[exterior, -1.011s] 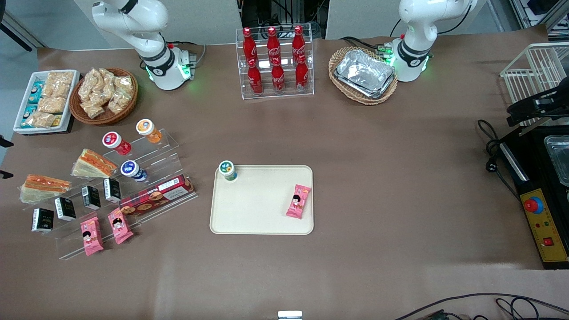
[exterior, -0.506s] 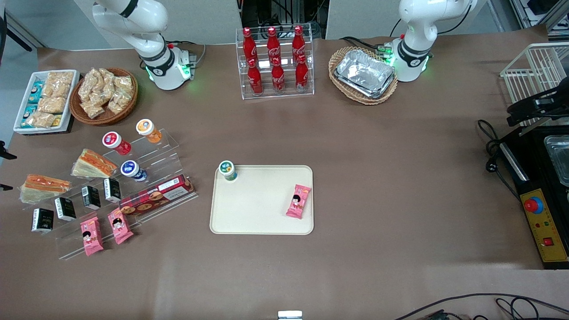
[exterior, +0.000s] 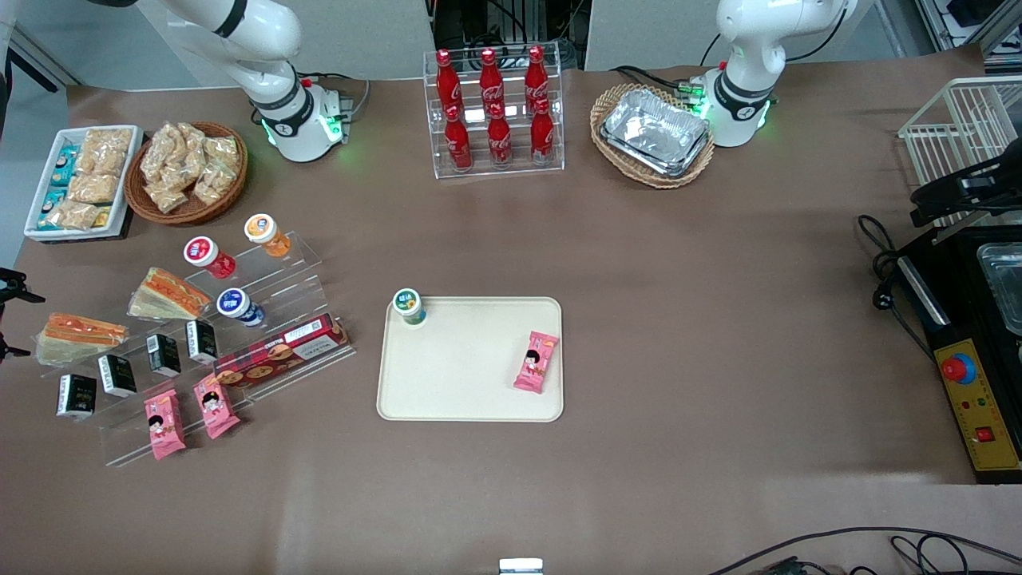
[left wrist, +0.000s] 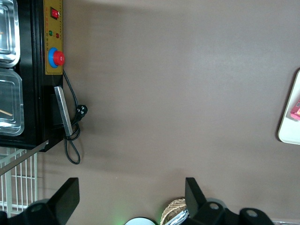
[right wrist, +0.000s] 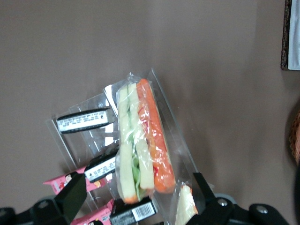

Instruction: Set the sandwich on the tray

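Clear wrap (right wrist: 140, 136) sits tight around the stacked bread and filling, so I expect the outer sandwich (exterior: 78, 339) to hold its layers together as I carry it to the tray.
Two wrapped sandwiches lie on the clear acrylic steps toward the working arm's end of the table. One sandwich (exterior: 80, 334) (right wrist: 140, 140) is at the outer end, and a second sandwich (exterior: 169, 294) is farther from the front camera. My right gripper (exterior: 9, 318) (right wrist: 139, 197) hovers well above the outer sandwich, open wide, its fingers (right wrist: 75, 192) not yet around it. The cream-beige tray (exterior: 463, 391) lies mid-table, holding a green-lidded cup (exterior: 409, 305) and a pink snack packet (exterior: 536, 361).
The acrylic steps (exterior: 271, 287) also carry small black cartons (exterior: 117, 375), lidded cups (exterior: 209, 255), a red biscuit box (exterior: 281, 351) and pink packets (exterior: 164, 423). A snack basket (exterior: 188, 172), a white snack tray (exterior: 80, 180), a cola rack (exterior: 495, 112) and a foil-tray basket (exterior: 653, 134) stand farther back.
My gripper's fingers have slid nearer to the front camera at the table's end, coming over the outer sandwich. Nothing on the table has moved.
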Motion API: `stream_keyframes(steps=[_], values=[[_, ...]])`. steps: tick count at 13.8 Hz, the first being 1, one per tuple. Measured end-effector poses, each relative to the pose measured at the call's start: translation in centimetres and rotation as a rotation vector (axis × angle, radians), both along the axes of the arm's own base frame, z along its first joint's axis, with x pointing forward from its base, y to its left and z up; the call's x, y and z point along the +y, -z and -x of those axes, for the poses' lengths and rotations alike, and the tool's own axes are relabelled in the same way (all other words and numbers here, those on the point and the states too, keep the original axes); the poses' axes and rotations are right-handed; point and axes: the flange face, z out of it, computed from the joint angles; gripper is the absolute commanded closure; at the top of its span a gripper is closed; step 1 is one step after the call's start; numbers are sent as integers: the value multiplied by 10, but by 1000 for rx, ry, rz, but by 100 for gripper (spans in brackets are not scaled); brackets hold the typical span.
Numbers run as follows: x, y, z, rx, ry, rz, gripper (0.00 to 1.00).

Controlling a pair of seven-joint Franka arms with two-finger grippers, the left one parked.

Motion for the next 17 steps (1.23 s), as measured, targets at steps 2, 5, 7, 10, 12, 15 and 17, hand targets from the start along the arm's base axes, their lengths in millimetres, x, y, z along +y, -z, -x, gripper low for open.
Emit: stream_keyframes(steps=[2, 5, 7, 10, 12, 15, 17], values=[[-7, 8, 1, -10, 18, -3, 0], [-16, 25, 9, -5, 48, -25, 0], [-18, 32, 13, -1, 56, -30, 0], [-17, 38, 14, -1, 56, -30, 0], [-15, 40, 13, -9, 53, -26, 0], [-15, 53, 14, -36, 53, -8, 0], [-15, 64, 17, -43, 55, -2, 4]])
